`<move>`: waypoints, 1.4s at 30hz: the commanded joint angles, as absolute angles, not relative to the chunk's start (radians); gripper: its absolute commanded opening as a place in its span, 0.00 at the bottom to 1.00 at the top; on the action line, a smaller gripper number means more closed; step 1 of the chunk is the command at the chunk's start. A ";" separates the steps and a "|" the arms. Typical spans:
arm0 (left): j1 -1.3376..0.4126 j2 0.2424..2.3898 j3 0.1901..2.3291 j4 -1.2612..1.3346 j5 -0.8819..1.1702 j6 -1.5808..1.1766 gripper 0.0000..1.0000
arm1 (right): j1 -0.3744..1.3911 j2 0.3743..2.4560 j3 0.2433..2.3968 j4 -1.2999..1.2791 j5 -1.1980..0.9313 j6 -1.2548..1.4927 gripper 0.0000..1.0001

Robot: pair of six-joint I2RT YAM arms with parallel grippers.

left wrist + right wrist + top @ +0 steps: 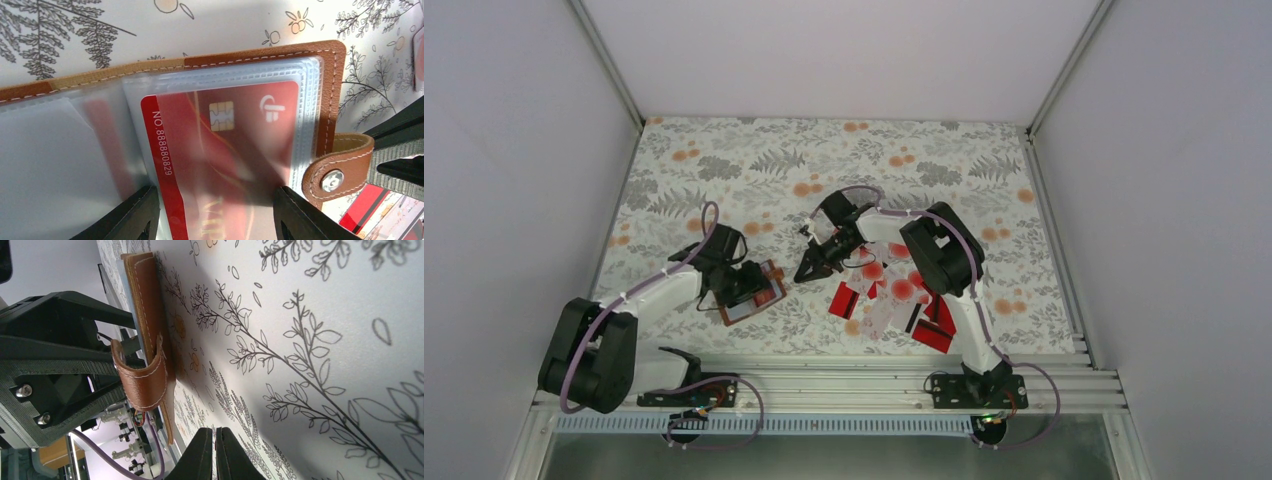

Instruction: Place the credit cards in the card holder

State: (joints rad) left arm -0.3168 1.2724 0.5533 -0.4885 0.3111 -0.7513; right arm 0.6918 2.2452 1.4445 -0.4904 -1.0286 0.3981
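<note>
My left gripper's spread fingers are on both sides of the red card's sleeve (227,150), so my left gripper should close and press down near the card holder's fold (136,140) while my right gripper lifts the red card's sleeve.
The brown card holder (762,293) lies open on the patterned table under my left gripper (740,285). In the left wrist view its brown edge (330,100) frames clear sleeves, and a red chip card (225,150) sits in the top sleeve. My left gripper (217,220) is open, one finger on each side of that card. My right gripper (807,272) is shut and looks empty, just right of the holder. In the right wrist view its closed tips (216,450) hover near the table beside the holder (150,315). The loose credit cards (894,292), red ones and white blotched ones, lie in a pile under the right arm.
The holder's strap with a metal snap (332,180) sticks out to the right. A dark part of the right gripper (400,145) is close beside it. A few loose cards (365,210) show past the strap. Metal rails (844,375) run along the table's near edge.
</note>
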 commanded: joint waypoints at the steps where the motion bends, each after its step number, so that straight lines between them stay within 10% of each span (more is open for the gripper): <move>1: -0.322 1.286 0.571 -0.560 0.286 -0.739 0.58 | 0.686 2.240 1.462 -0.485 -1.045 0.385 0.04; 21: -0.400 1.419 0.671 -0.507 0.298 -0.731 0.24 | 0.675 2.241 1.456 -0.501 -1.045 0.365 0.04; 42: -0.470 1.460 0.858 -0.679 0.178 -0.706 0.17 | 0.644 2.218 1.463 -0.544 -0.970 0.342 0.04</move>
